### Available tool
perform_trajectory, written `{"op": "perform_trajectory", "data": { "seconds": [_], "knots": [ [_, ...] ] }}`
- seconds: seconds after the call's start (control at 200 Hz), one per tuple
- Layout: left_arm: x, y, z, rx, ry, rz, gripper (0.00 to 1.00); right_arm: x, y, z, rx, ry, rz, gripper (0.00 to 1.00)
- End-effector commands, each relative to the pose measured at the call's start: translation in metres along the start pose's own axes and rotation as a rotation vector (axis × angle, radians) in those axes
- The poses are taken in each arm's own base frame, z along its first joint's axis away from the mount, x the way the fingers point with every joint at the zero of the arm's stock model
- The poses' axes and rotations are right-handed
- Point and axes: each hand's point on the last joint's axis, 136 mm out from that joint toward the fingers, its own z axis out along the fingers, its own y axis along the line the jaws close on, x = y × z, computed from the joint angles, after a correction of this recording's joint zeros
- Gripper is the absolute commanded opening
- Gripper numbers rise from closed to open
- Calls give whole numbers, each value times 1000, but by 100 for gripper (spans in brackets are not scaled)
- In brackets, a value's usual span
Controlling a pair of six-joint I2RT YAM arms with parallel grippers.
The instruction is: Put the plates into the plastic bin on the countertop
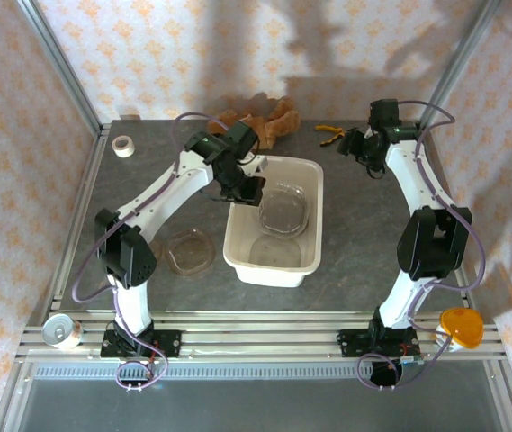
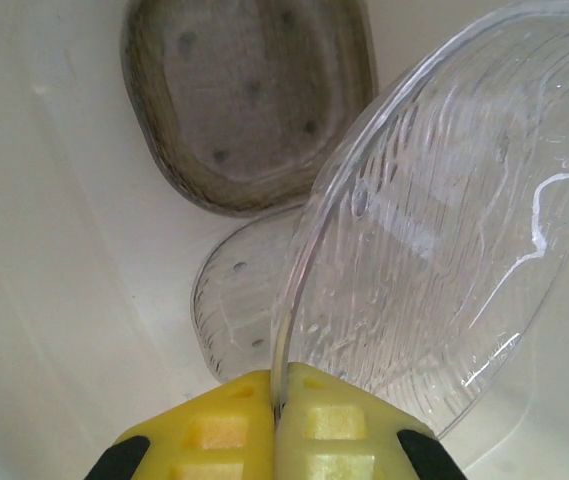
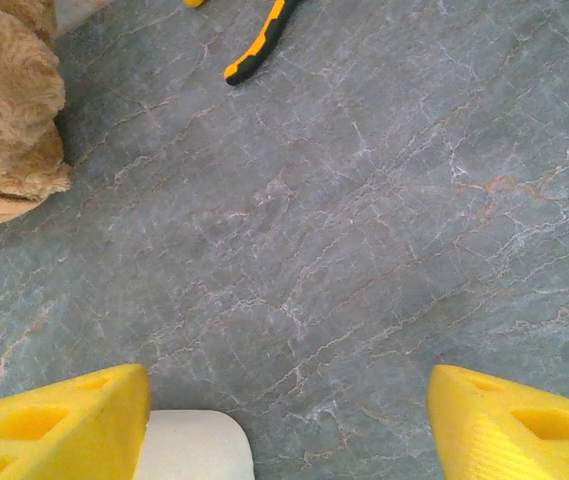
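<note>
The clear ribbed plate (image 1: 284, 211) hangs inside the sides of the bin, so my left gripper should keep lowering it toward the other clear plate (image 1: 277, 251) until it rests there.
Over the white plastic bin (image 1: 238, 252), my left gripper (image 1: 254, 191) is shut on the rim of a clear ribbed plate (image 1: 284, 209), which it holds tilted inside the bin. In the left wrist view the yellow fingers (image 2: 214, 430) pinch that plate (image 2: 434, 230) at its edge, the gripper (image 2: 279, 385) closed tight. Below it in the bin (image 2: 34, 300) lie a brown-tinted plate (image 2: 249, 100) and another clear plate (image 2: 229, 300). Two more plates (image 1: 189, 250) rest on the countertop (image 1: 363, 252) left of the bin. My right gripper (image 1: 356, 144) hangs open and empty at the back right, over bare countertop (image 3: 344, 230).
A tan plush toy (image 1: 256, 121) and yellow-black pliers (image 1: 330, 130) lie along the back edge. A white tape roll (image 1: 122, 146) sits back left. A can (image 1: 62, 331) and an orange object (image 1: 461, 326) rest on the front rails. The bin's corner (image 3: 194, 445) shows under the right gripper (image 3: 289, 420).
</note>
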Motion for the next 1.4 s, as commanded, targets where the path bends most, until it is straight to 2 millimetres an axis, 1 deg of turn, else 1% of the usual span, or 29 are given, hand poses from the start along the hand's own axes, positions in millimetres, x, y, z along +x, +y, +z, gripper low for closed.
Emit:
{"op": "perform_trajectory", "data": {
  "seconds": [0.0,0.135,0.235,0.245,0.255,0.35,0.651,0.801,0.996,1.206,1.306,1.396],
  "knots": [
    [16,6,5,-42,68,-23,0,-6,-3,-17,12,-49,3,73],
    [22,9,13,-62,90,-63,0,-2,-6,-17,13,-56,7,73],
    [27,7,20,-67,102,-81,0,1,-7,-15,11,-50,14,73],
    [28,9,28,-74,122,-87,0,2,-7,-15,10,-47,14,73],
    [29,10,31,-78,130,-89,0,2,-7,-14,12,-46,15,73],
    [35,10,38,-116,159,-92,0,4,-8,-14,9,-46,19,73],
    [39,2,41,-160,176,-103,0,9,-12,-11,16,-38,21,73],
    [48,-2,48,-190,217,-101,0,10,-13,-8,16,-34,23,73],
    [59,1,58,-221,259,-109,0,14,-14,-5,15,-22,17,73],
    [58,5,66,-290,279,-105,0,11,-20,-7,26,-31,14,73],
    [68,7,74,-320,331,-97,0,10,-22,-7,29,-31,13,73],
    [70,7,79,-336,355,-87,0,10,-23,-8,33,-32,13,73]
  ]
}}
